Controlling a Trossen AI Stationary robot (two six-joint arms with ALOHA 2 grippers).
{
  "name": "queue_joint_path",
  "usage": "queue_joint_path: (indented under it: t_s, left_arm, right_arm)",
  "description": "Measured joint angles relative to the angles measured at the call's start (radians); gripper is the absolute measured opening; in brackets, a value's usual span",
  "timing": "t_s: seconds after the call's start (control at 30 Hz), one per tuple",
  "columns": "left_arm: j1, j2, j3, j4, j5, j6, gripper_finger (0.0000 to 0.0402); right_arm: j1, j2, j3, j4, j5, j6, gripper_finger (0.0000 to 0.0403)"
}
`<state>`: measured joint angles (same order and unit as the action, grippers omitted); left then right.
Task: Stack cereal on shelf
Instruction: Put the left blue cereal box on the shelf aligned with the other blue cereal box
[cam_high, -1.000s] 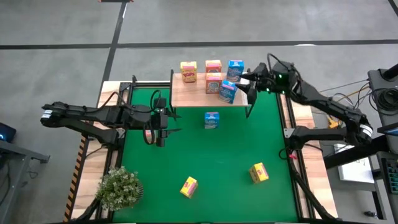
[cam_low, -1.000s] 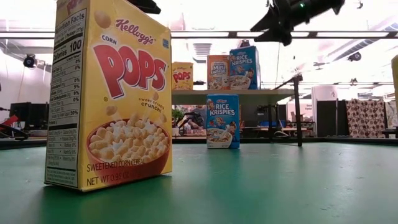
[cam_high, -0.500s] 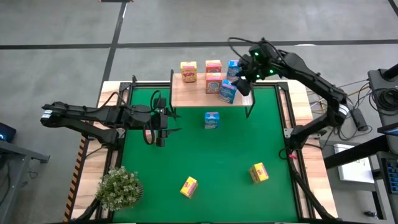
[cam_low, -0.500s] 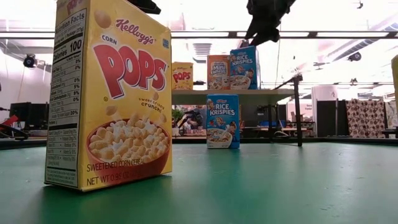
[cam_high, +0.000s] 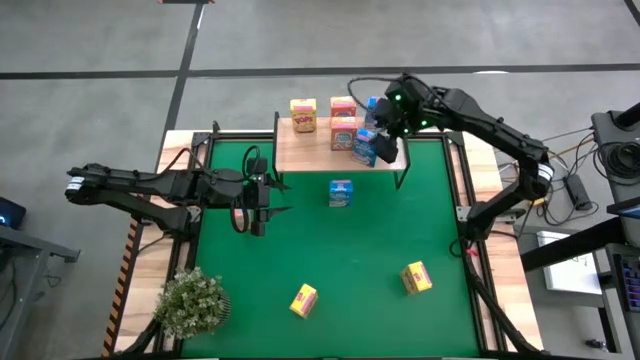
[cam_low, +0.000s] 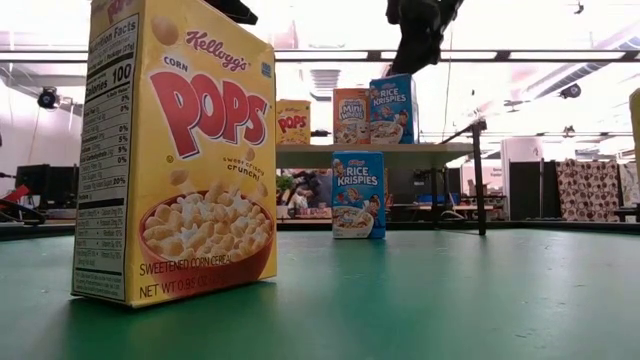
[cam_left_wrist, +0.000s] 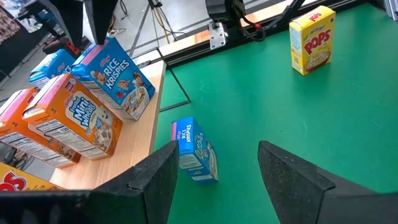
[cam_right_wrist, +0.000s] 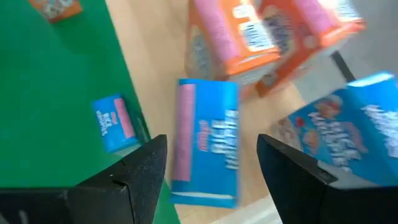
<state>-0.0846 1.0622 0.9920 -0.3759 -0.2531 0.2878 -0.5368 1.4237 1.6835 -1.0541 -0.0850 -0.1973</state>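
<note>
The nearer blue box (cam_high: 363, 148) is crooked and out of line with the farther blue box (cam_high: 372, 103). Next, my right gripper grabs the nearer box and moves it into line.
The shelf (cam_high: 300, 150) stands at the mat's far edge and carries a yellow cereal box (cam_high: 303, 115), two orange-pink ones (cam_high: 343, 107) (cam_high: 343, 133) and two blue ones (cam_high: 373, 107) (cam_high: 364, 148). On the mat lie a blue box (cam_high: 340, 192) just in front of the shelf and two yellow boxes (cam_high: 303, 299) (cam_high: 416, 278) near the front. My right gripper (cam_high: 385, 140) hovers open above the shelf's right end, its fingers on either side of the nearer blue box (cam_right_wrist: 205, 149), just above it. My left gripper (cam_high: 255, 205) hangs open over the mat's left part.
A bushy potted plant (cam_high: 192, 303) sits at the near left corner. In the low view a yellow Pops box (cam_low: 175, 150) stands close to the camera and hides the left side. The mat's middle (cam_high: 350, 240) holds nothing.
My right gripper has swung from beyond the shelf's right end toward the table's left, coming over the blue boxes on the shelf, and has tipped steeply downward. Its fingers have stayed open. The boxes have not moved.
</note>
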Motion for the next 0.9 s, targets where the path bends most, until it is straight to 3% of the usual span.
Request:
queue_joint_path:
  t_s: [0.13,0.3,0.9]
  left_arm:
    - [0.0,0.0,0.0,0.0,0.0,0.0,0.0203]
    - [0.0,0.0,0.0,0.0,0.0,0.0,0.0203]
    - [0.0,0.0,0.0,0.0,0.0,-0.001,0.0203]
  right_arm:
    - [0.031,0.019,-0.003,0.006,0.016,0.005,0.0237]
    - [0.05,0.023,-0.003,0.012,0.115,0.013,0.0228]
    - [0.05,0.024,-0.003,-0.003,0.113,-0.061,0.0141]
